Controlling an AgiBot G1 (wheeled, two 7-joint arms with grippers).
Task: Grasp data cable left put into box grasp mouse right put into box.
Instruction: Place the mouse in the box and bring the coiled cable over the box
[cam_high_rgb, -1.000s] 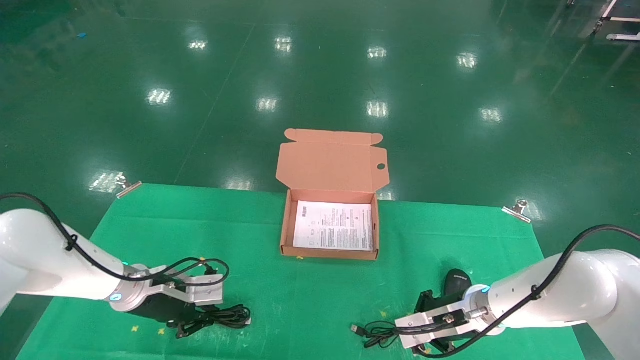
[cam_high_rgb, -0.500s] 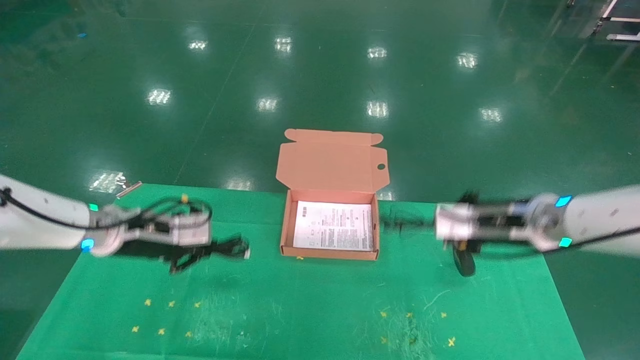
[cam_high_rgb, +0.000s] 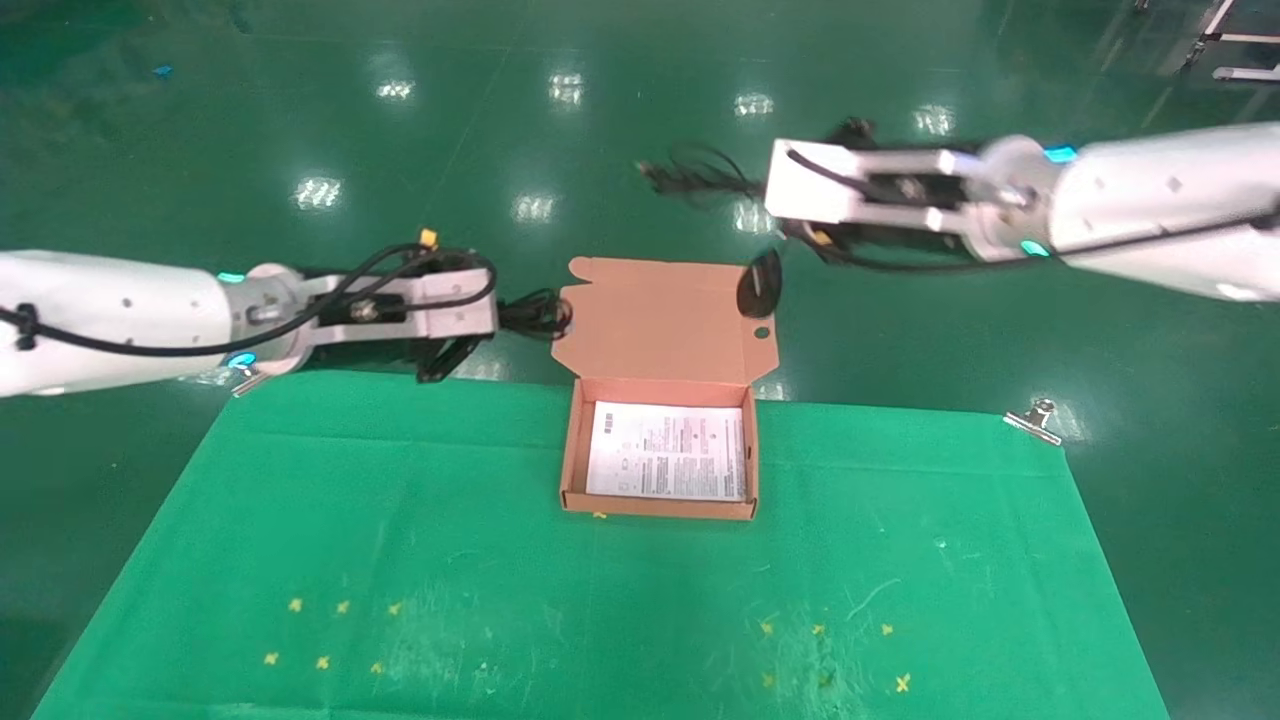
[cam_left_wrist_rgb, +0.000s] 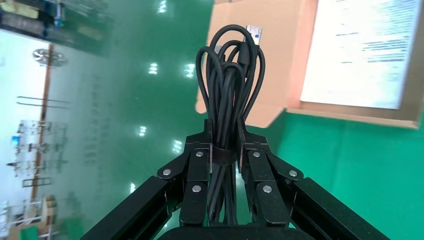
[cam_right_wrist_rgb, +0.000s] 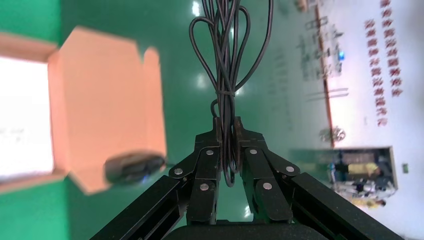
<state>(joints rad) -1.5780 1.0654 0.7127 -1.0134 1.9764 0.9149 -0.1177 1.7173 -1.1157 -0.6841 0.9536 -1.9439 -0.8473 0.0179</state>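
Note:
My left gripper should move back while my right gripper first puts the mouse down into the box (cam_high_rgb: 667, 451), because the data cable and the dangling mouse (cam_high_rgb: 759, 284) are crowding the lid.
The box (cam_high_rgb: 570, 450) lies open at the mat's far middle, its lid (cam_high_rgb: 650, 320) tipped back and a white sheet (cam_high_rgb: 668, 452) inside. My left gripper (cam_high_rgb: 505, 316) hangs in the air just left of the lid, shut on the looped data cable (cam_high_rgb: 537, 312); in the left wrist view the data cable (cam_left_wrist_rgb: 229, 75) stands between the fingers (cam_left_wrist_rgb: 196, 172). My right gripper (cam_high_rgb: 760, 190) is raised beyond the lid, shut on the mouse's bundled cord (cam_high_rgb: 695, 172). The mouse (cam_high_rgb: 760, 284) dangles below it before the lid's right edge, and the mouse (cam_right_wrist_rgb: 134, 168) also shows in the right wrist view.
A green mat (cam_high_rgb: 500, 560) covers the table, held by metal clips (cam_high_rgb: 1035, 420) at its far corners. Small yellow cross marks (cam_high_rgb: 340, 607) dot its near part. Glossy green floor (cam_high_rgb: 300, 150) lies beyond the table's far edge.
Both arms lifted from the mat's near corners and swung up and inward toward the box. The data cable rose with the left gripper; the mouse now hangs by its cord from the right.

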